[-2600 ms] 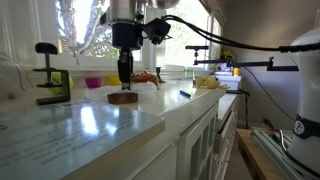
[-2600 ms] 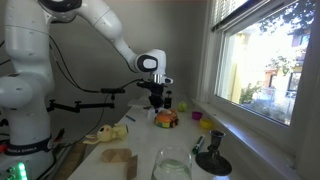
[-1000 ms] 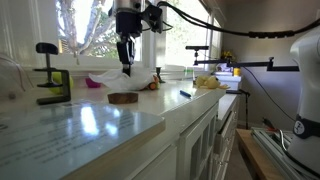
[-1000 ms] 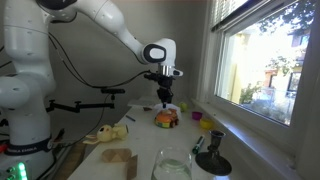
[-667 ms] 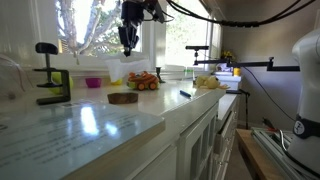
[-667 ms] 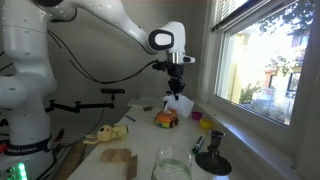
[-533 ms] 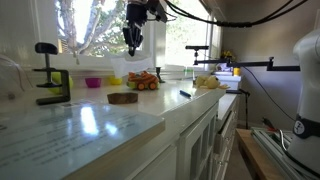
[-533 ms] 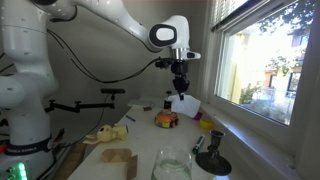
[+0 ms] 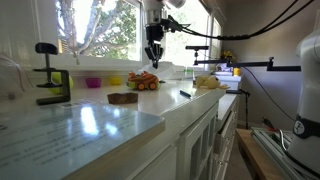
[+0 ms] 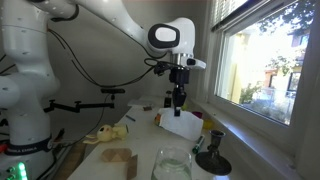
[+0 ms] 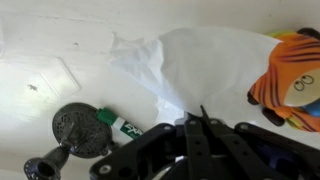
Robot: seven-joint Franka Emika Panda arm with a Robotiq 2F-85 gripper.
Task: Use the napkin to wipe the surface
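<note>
The counter [image 10: 144, 143] beside the orange toy car is clear, so my gripper should keep lowering the napkin hanging spread [image 10: 181, 124] there and let go once it touches down.
My gripper [image 10: 178, 101] is shut on a white napkin [image 10: 181, 125] and holds it by one corner above the white counter [image 10: 150, 140], so it hangs down to the surface. In the wrist view the napkin [image 11: 195, 62] spreads out from between my closed fingers [image 11: 195, 122]. In an exterior view my gripper [image 9: 153, 58] hangs over the far part of the counter [image 9: 90, 115], and the napkin is hard to make out against the bright window.
An orange toy [image 11: 293, 75] lies beside the napkin; it also shows in both exterior views [image 9: 143, 82] [image 10: 160, 116]. A green marker [image 11: 122, 126] and a black candlestick holder [image 11: 80, 130] lie close by. A brown block [image 9: 123, 97], a yellow plush toy [image 10: 105, 133] and a glass [image 10: 172, 166] stand around.
My gripper has lifted the napkin off the counter, carried it sideways along the window past the orange toy, and ended up higher; the napkin now hangs to the surface.
</note>
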